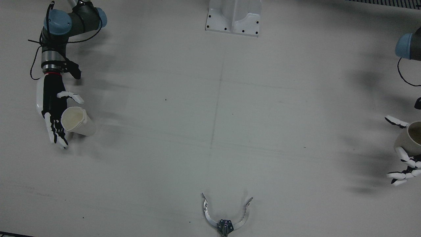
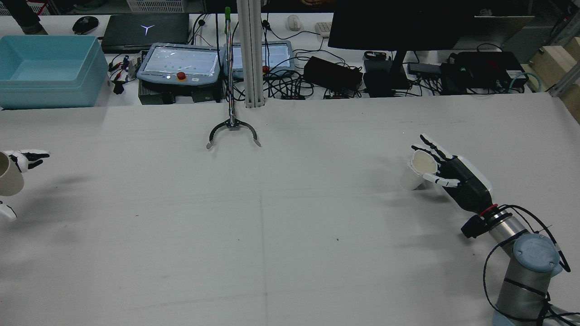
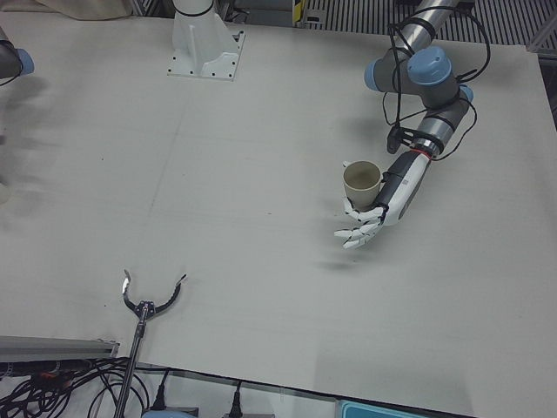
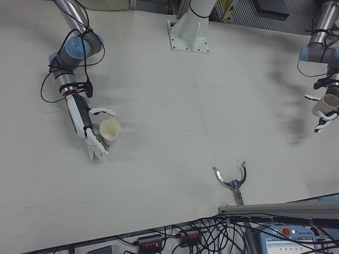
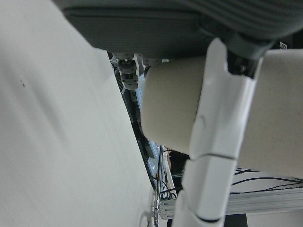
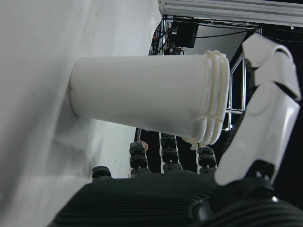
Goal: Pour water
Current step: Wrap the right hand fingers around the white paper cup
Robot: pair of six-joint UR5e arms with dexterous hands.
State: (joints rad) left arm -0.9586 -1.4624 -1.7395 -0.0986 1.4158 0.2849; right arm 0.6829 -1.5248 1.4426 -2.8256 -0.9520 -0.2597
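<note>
I expect the white cup (image 1: 79,121) to come up as one nested stack when I lift it, because several rims (image 6: 216,98) sit in layers at the white cup's opening.
A white plastic cup (image 1: 79,121) stands on the table, leaning slightly, at the robot's right side. My right hand (image 1: 54,112) lies alongside it, open, with the thumb (image 1: 70,96) on one side and the fingers stretched past the other. In the right hand view the white cup (image 6: 147,101) has its base on the table. My left hand (image 3: 387,205) is shut on a beige mug (image 3: 361,183), held upright above the table with a shadow beneath it. In the front view the mug (image 1: 412,138) is cut off by the edge.
A grabber tool's claw (image 1: 225,217) lies at the operators' edge of the table. A white pedestal base (image 1: 234,18) stands at the robot's side. Beyond the table are a blue bin (image 2: 45,68), pendants and cables.
</note>
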